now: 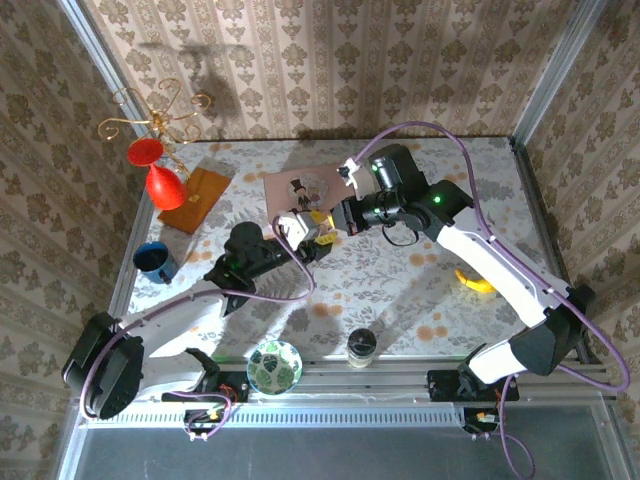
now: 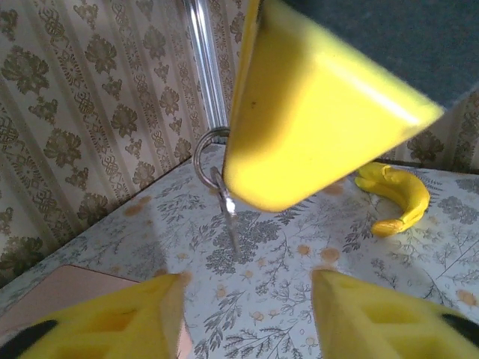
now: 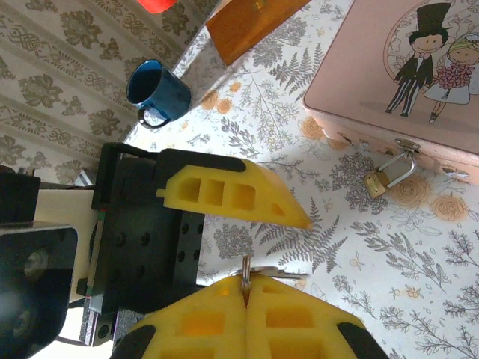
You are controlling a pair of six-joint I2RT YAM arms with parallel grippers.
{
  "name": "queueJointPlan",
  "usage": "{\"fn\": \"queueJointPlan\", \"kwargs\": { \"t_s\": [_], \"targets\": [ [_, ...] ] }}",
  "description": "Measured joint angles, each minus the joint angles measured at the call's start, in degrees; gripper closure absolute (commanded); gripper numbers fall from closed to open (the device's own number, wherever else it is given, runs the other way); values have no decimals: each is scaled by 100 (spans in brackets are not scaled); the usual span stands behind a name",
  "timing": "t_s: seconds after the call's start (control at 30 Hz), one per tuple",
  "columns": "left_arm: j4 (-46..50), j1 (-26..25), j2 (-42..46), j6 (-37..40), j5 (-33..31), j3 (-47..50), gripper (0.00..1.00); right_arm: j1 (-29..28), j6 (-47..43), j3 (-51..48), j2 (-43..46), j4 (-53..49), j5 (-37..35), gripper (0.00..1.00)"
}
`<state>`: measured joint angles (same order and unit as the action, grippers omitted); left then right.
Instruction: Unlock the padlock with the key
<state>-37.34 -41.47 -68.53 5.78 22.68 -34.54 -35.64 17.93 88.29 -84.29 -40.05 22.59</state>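
The key is hanging by its ring (image 2: 200, 158) from the robot's right gripper, so the left gripper should hold the blade (image 2: 233, 233) while the right gripper takes the key's head.
The key (image 3: 288, 274) hangs by its ring (image 3: 245, 268) from my right gripper (image 3: 245, 288), which is shut on the ring above the table. In the left wrist view the key (image 2: 227, 213) dangles below a right finger (image 2: 314, 112), pointing down at the cloth. My left gripper (image 2: 247, 314) is open just below it, with nothing between its fingers (image 2: 142, 318). The small brass padlock (image 3: 381, 179) hangs on the hasp of the pink box (image 3: 374, 82), beneath the grippers. From above, the two grippers (image 1: 312, 228) meet just in front of the pink box (image 1: 290, 185).
A blue mug (image 1: 155, 260), a brown board (image 1: 195, 200) and a red goblet (image 1: 160, 180) are at the left. A banana (image 1: 475, 280) lies at the right. A patterned bowl (image 1: 274, 365) and a dark-lidded jar (image 1: 361, 345) sit near the front edge.
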Motion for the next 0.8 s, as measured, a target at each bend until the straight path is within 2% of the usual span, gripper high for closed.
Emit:
{"fn": "queueJointPlan", "kwargs": {
  "t_s": [0.1, 0.13, 0.4, 0.47, 0.67, 0.8],
  "targets": [
    [-39, 11, -44, -66, 31, -2, 28, 0, 15, 2, -42, 0, 22, 100],
    [-59, 20, -76, -92, 42, -2, 28, 0, 22, 4, -52, 0, 22, 100],
    [-605, 31, -400, -262, -72, 4, 46, 0, 55, 4, -85, 0, 42, 100],
    [-789, 31, -433, -319, -109, 7, 47, 0, 57, 4, -87, 0, 50, 100],
    [-1088, 31, -490, -407, -153, 7, 64, 0, 76, 4, -118, 9, 63, 100],
    [-1113, 31, -498, -428, -151, 7, 63, 0, 79, 13, -122, 24, 61, 100]
  ]
}}
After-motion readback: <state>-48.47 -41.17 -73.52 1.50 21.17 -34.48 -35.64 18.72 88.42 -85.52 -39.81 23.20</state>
